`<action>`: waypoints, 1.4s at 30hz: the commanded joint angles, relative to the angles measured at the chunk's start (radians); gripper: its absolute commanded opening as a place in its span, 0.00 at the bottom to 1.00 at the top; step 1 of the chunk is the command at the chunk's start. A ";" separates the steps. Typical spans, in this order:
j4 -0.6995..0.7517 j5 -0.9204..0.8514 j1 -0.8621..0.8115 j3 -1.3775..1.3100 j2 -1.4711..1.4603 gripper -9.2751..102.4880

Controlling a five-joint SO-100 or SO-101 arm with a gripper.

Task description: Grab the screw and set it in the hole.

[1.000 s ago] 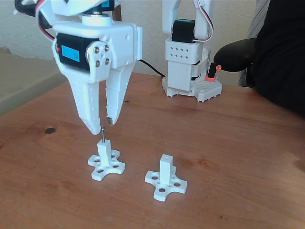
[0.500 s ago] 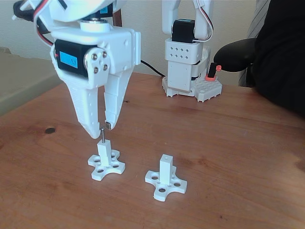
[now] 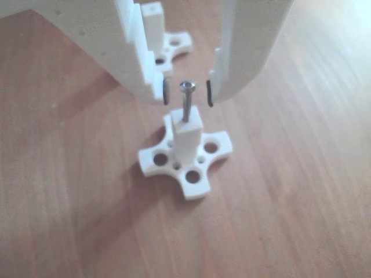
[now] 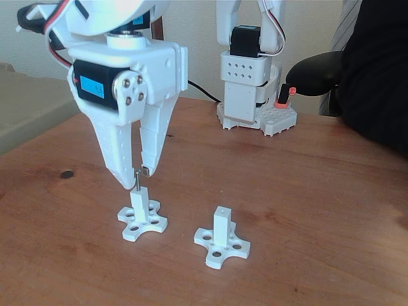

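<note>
The screw (image 3: 187, 87) will slide out and leave the white post behind when the robot's gripper lifts, because much of the shank (image 3: 186, 108) shows above the white post.
The screw (image 3: 186, 103) stands upright with its tip in the hole on top of a white square post (image 3: 187, 136) on a cross-shaped base (image 3: 194, 174). My gripper (image 3: 187, 92) is open. Its two pads flank the screw head, and a thin gap shows on each side. In the fixed view the gripper (image 4: 137, 176) hangs straight above that post (image 4: 138, 203), with the screw (image 4: 137, 181) poking up between the fingertips. A second, alike post piece (image 4: 221, 234) stands to the right with nothing in its top; it also shows behind the left finger (image 3: 157, 23).
The wooden table (image 4: 306, 191) has open room in front and to the right. At the back stands another white arm's base (image 4: 248, 95). A person's dark sleeve (image 4: 376, 70) is at the right edge. A small dark spot (image 4: 67, 174) marks the table at the left.
The gripper has sunk slightly, so its fingertips sit lower around the screw head. The screw stays upright in the post. The second post piece has not moved.
</note>
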State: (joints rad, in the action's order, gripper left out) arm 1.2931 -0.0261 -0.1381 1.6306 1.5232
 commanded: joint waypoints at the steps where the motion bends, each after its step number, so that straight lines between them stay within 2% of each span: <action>1: -0.017 -0.003 0.011 -0.087 0.021 0.14; 42: -0.031 -0.011 0.006 -0.092 0.008 0.11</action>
State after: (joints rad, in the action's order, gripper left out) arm 1.2747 -0.0261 -0.1381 1.6276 1.5110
